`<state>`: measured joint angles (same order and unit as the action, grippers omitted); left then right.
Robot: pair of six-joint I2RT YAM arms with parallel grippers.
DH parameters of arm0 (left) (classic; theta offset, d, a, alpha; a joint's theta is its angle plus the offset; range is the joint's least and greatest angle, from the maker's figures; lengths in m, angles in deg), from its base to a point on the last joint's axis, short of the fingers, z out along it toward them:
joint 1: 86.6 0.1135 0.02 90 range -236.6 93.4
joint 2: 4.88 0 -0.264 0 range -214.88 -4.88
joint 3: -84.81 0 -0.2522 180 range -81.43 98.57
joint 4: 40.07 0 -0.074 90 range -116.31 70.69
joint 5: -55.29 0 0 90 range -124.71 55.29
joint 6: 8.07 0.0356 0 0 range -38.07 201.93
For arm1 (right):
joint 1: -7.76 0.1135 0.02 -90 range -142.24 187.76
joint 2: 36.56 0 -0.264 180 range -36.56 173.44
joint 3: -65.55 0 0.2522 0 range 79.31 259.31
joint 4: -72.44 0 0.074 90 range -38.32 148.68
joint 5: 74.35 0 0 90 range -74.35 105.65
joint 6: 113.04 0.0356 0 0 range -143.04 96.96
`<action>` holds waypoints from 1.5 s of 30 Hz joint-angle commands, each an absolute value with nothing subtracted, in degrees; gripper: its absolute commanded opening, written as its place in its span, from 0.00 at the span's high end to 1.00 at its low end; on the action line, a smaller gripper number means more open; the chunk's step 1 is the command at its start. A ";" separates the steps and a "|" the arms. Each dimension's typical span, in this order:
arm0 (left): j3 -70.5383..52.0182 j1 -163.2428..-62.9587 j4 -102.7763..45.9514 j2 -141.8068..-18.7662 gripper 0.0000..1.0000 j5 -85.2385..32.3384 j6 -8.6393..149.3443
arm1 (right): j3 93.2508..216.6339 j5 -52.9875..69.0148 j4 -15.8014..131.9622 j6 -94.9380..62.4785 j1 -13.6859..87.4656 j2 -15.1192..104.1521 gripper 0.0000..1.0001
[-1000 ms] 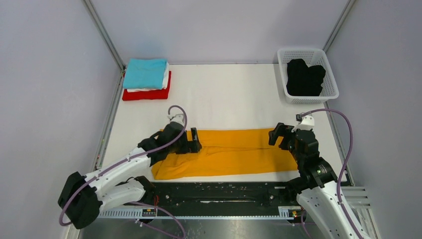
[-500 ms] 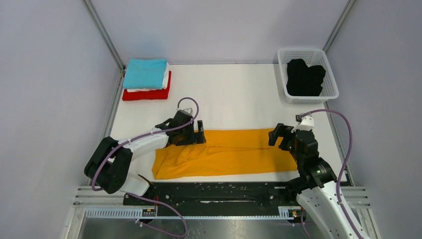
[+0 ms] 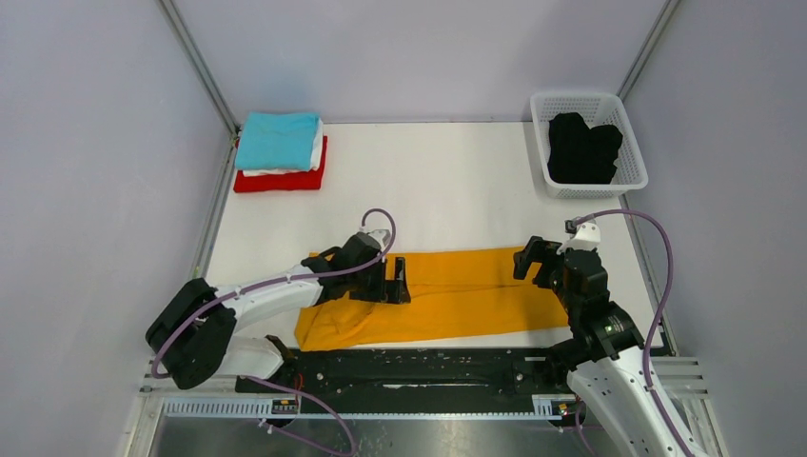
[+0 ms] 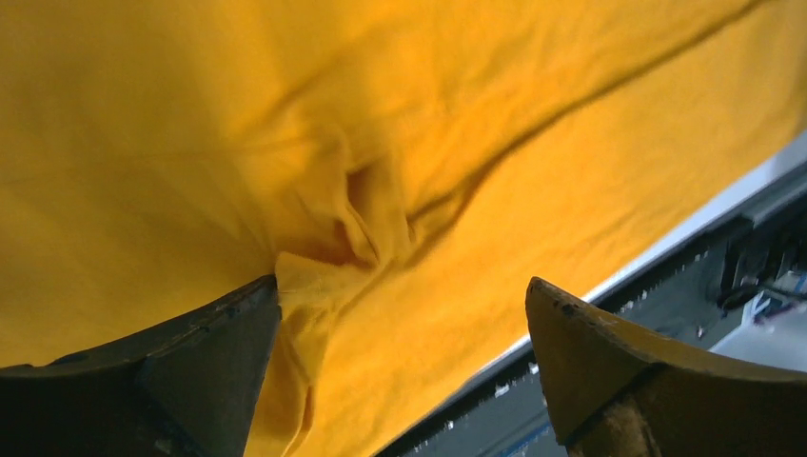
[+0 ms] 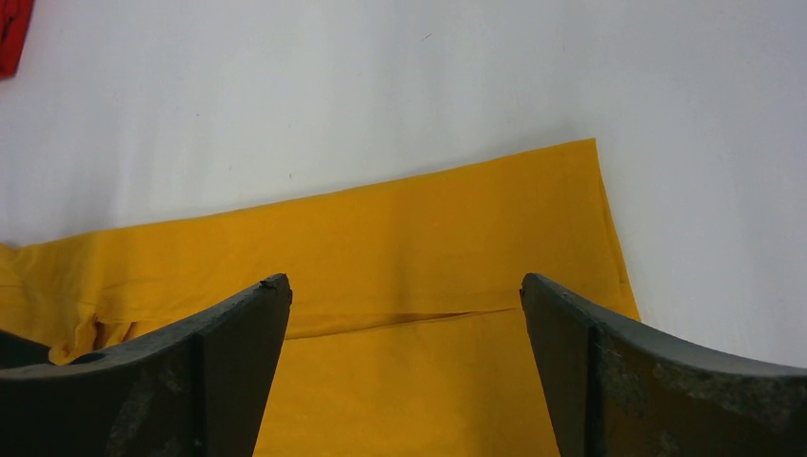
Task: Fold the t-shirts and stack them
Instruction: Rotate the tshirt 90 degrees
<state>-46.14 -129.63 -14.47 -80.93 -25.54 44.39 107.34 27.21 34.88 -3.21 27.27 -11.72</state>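
The orange-yellow t-shirt's strip (image 3: 457,303) runs lengthwise along the black bar, so its wrinkled end (image 3: 328,327) should be swung over to the far side by the robot's left gripper before the fold.
The orange-yellow t-shirt (image 3: 466,290) lies folded into a long strip across the near part of the white table. My left gripper (image 3: 395,279) is low over its left-middle part with jaws apart; in the left wrist view (image 4: 403,282) the cloth (image 4: 533,143) bunches into wrinkles at the tip of one finger (image 4: 224,333). My right gripper (image 3: 530,257) is open above the strip's right end; the right wrist view (image 5: 400,279) shows flat cloth (image 5: 428,248) with one crease between its fingers. Folded teal (image 3: 277,139), white (image 3: 317,148) and red (image 3: 281,179) shirts are stacked at the far left.
A white mesh basket (image 3: 590,100) at the far right holds a black shirt (image 3: 582,148). A black rail (image 3: 419,367) runs along the table's near edge, just below the strip. Grey walls close in left, right and back.
My left gripper has moved right along the orange-yellow strip, and the cloth's left part has bunched and shifted with it. The right arm has not moved.
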 commanded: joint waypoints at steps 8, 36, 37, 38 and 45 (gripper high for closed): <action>-47.32 -142.47 -8.41 -73.98 0.01 -23.27 41.68 | 106.95 28.67 35.56 -2.24 27.54 -12.25 0.01; -42.30 -138.16 -21.92 -88.41 0.01 -20.97 38.20 | 107.14 30.13 35.93 -1.31 27.57 -7.30 0.01; -42.57 -138.42 -22.55 -88.73 0.01 -21.06 38.21 | 107.14 30.08 35.91 -1.28 27.54 -7.12 0.00; -42.68 -138.83 -23.03 -88.84 0.01 -20.87 38.43 | 107.19 29.99 35.92 -1.28 27.54 -6.89 0.01; -41.59 -139.30 -12.31 -78.05 0.01 -30.72 37.11 | 107.26 28.18 36.65 -0.48 27.54 -4.00 0.00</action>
